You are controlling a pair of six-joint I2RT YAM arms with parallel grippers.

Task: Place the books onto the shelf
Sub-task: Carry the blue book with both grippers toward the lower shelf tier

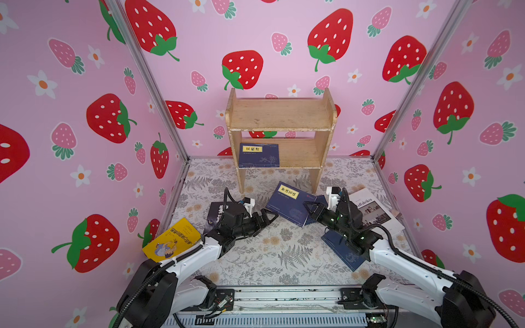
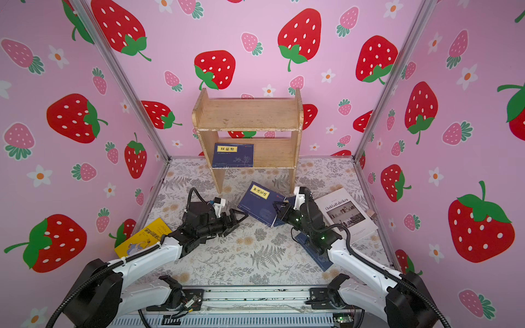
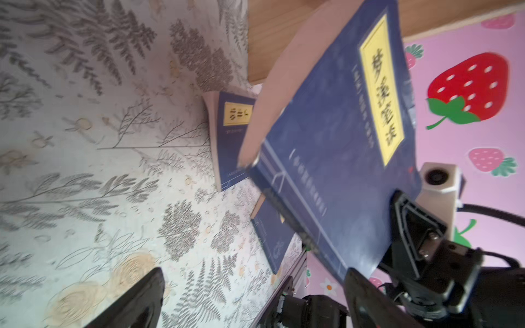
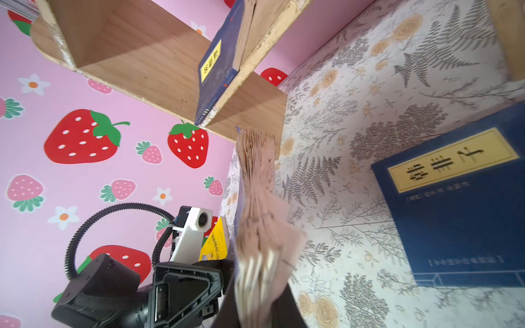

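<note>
Next, I grab the held navy book (image 1: 292, 204) by its free edge (image 1: 271, 199) with my left gripper and help lift the book onto the lower level, because it is tilted in my right gripper.
The light-wood shelf (image 1: 281, 115) (image 2: 247, 115) stands at the back, with one navy book (image 1: 258, 155) (image 2: 232, 155) on its lower tier. My right gripper (image 1: 308, 206) (image 2: 277, 206) (image 4: 255, 306) is shut on another navy book (image 1: 291, 203) (image 3: 326, 142), held tilted above the mat in front of the shelf. My left gripper (image 1: 268, 223) (image 2: 237, 220) (image 3: 252, 306) is open just left of that book, nothing between its fingers. Two more navy books (image 3: 230, 136) (image 1: 342, 251) lie on the mat, partly hidden under the held book and the right arm.
A yellow cartoon-cover book (image 1: 173, 241) leans at the left wall, and a black book (image 1: 214, 211) lies behind the left arm. A white "Chokladfabriken" book (image 2: 345, 214) lies at the right. Pink strawberry walls close in three sides.
</note>
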